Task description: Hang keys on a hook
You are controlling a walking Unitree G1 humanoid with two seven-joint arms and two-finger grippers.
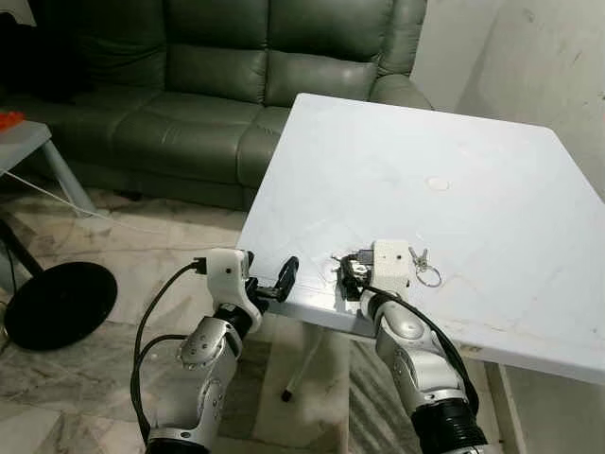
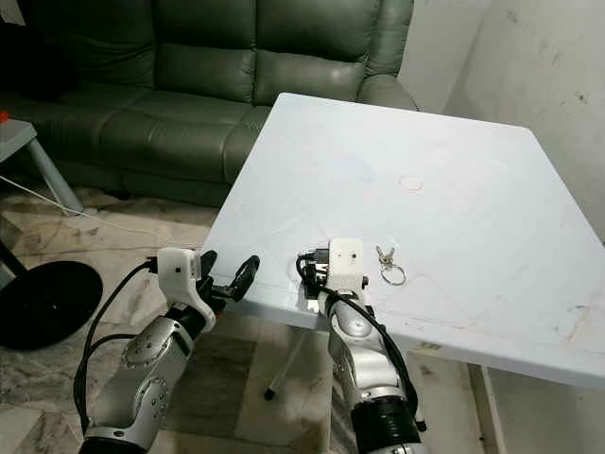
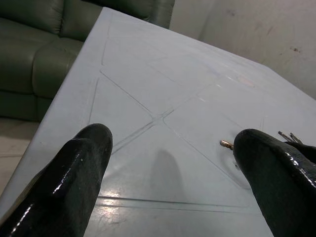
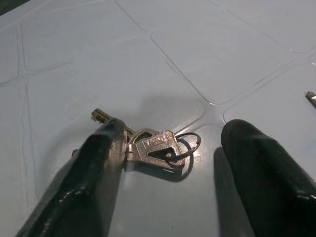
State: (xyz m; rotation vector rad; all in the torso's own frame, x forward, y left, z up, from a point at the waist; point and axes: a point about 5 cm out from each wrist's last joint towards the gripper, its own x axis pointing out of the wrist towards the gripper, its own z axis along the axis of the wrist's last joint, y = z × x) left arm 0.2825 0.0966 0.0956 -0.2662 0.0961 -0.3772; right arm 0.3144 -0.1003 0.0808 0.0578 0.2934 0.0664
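Observation:
The ring runs loosely through a wide hole (image 4: 166,154) in the silver keys (image 4: 149,147). I expect the keys to swing and dangle when I carry the ring.
A small bunch of silver keys (image 4: 155,145) on a ring lies flat on the white table (image 1: 454,142), close to its front edge. My right gripper (image 4: 173,133) is open and low over the table, one black finger (image 4: 98,163) against the bunch and the other finger (image 4: 256,158) beyond the ring. A second set of keys (image 1: 423,265) with a ring lies just to the right of the right wrist. My left gripper (image 1: 272,282) is open at the table's front left edge, its fingers (image 3: 74,168) spread wide, holding nothing.
A dark green leather sofa (image 1: 236,76) stands behind the table. On the marble floor to the left are a black round base (image 1: 57,303) and a small side table (image 1: 24,142). A wall (image 1: 558,57) rises at the right.

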